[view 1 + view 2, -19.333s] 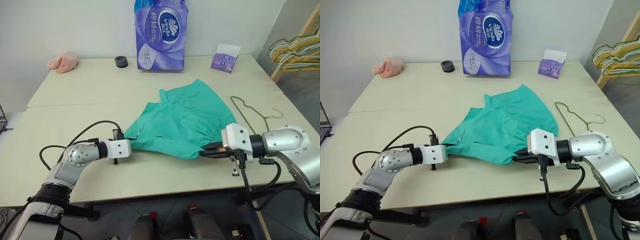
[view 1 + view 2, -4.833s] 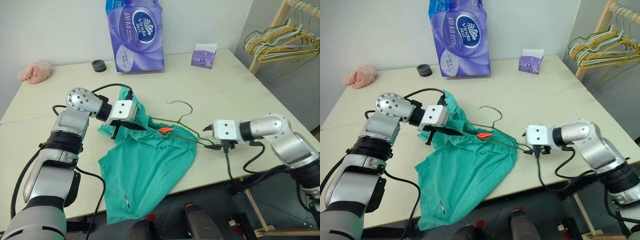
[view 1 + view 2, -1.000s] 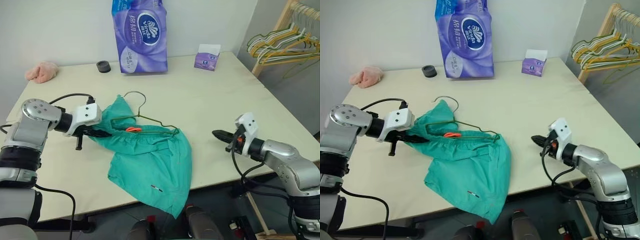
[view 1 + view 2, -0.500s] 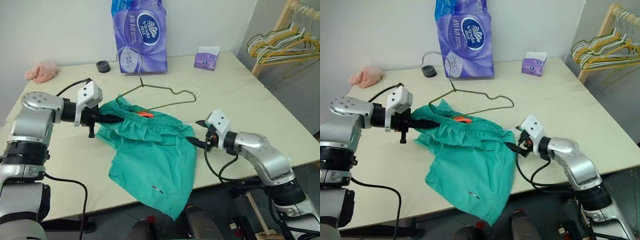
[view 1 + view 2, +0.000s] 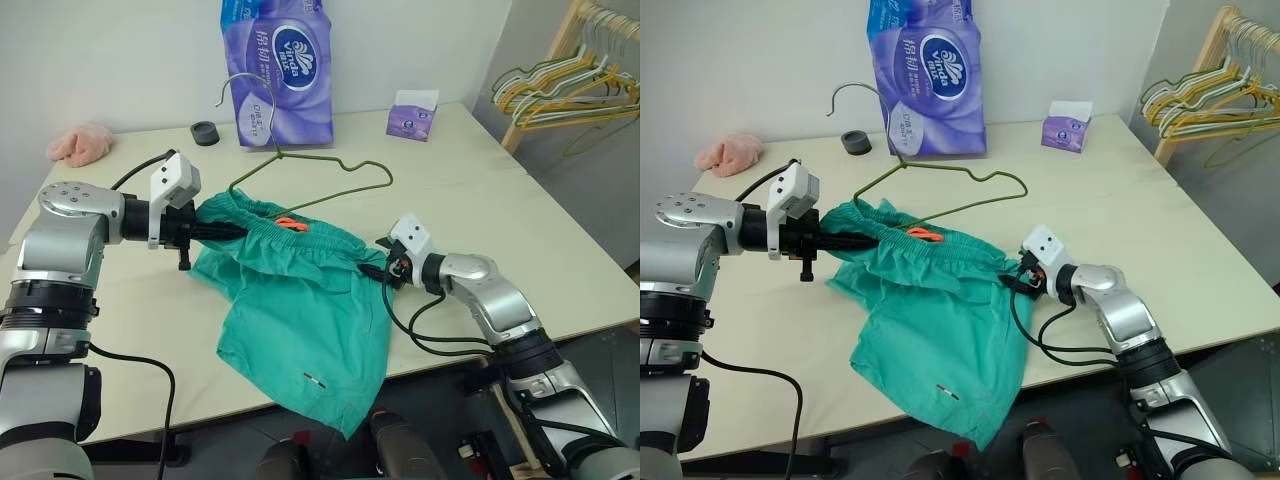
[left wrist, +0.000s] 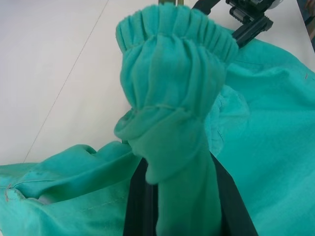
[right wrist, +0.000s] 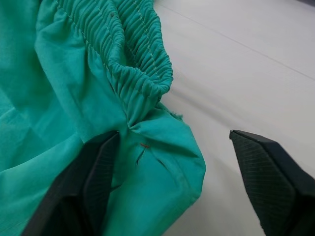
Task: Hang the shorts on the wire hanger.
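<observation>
The shorts' waistband (image 5: 350, 248) is bunched up in tight gathers (image 5: 318, 257). It will stretch out beyond the hanger's loose end when my right gripper pulls.
The teal shorts (image 5: 300, 300) lie on the table (image 5: 470, 190), one leg drooping over its front edge. Their gathered waistband carries an orange drawstring (image 5: 291, 222). My left gripper (image 5: 218, 230) is shut on the waistband's left end, and the cloth bunches over its fingers (image 6: 139, 206). The wire hanger (image 5: 310, 180) tilts up out of the waistband beside that gripper, its hook (image 5: 233, 85) high in front of the purple pack. My right gripper (image 7: 174, 135) is open at the waistband's right end. One finger (image 7: 93, 182) rests against the cloth, the other (image 7: 266, 172) over bare table.
A tall purple tissue pack (image 5: 275, 65), a black roll (image 5: 204, 132) and a small purple tissue box (image 5: 412, 110) stand along the back. A pink cloth lump (image 5: 77, 143) lies back left. A wooden rack of hangers (image 5: 565, 85) stands right of the table.
My right gripper swung left from the open table to the waistband's right end and opened. My left gripper rose with the waistband, and the hanger tipped up, hook now high.
</observation>
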Action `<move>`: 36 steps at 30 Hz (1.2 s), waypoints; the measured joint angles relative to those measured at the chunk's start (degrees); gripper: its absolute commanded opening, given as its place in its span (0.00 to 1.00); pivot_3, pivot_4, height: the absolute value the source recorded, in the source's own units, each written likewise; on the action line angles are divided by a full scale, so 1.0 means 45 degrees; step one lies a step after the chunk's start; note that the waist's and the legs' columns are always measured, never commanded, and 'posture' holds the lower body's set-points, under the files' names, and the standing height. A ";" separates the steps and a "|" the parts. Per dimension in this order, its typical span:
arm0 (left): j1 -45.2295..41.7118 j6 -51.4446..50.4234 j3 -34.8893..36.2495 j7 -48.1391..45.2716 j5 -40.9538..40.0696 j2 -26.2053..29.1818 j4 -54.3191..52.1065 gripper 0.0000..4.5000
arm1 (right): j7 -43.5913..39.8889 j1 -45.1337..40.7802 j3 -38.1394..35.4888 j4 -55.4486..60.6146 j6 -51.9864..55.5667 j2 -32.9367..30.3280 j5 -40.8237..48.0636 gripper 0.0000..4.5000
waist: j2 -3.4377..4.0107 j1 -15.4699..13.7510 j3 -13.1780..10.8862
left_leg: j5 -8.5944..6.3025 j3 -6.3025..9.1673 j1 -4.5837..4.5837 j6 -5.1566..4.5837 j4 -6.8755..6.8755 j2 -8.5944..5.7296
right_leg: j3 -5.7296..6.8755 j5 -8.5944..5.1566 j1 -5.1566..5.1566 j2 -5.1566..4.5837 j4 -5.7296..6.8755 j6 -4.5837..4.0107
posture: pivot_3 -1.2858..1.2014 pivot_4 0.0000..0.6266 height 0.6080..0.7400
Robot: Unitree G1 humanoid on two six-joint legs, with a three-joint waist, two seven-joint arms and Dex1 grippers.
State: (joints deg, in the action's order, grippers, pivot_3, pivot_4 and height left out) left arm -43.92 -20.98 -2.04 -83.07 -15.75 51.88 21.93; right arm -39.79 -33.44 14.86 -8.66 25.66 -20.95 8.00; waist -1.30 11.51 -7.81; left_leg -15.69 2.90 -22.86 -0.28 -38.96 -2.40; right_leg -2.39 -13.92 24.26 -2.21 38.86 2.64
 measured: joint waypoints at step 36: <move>0.0188 0.0136 -0.0376 -0.1815 -0.0256 0.0834 0.0070 0.00 | 0.2408 0.1421 -0.4614 0.3553 0.4687 0.0711 0.4529 0.00 | 0.0002 -0.0051 0.0025 | -0.0003 0.0000 -0.0002 -0.0004 0.0006 0.0000 | -0.0003 -0.0001 -0.0002 -0.0002 -0.0003 0.0000 | 0.43 0.15 1.00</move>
State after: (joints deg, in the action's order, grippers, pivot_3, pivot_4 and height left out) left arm -43.07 -20.37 -3.74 -91.24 -16.90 55.64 22.25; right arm -28.95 -27.05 -5.90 7.33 46.75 -17.75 28.38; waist -1.29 11.28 -7.69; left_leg -15.71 2.90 -22.87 -0.30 -38.93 -2.40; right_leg -2.40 -13.92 24.25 -2.22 38.84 2.64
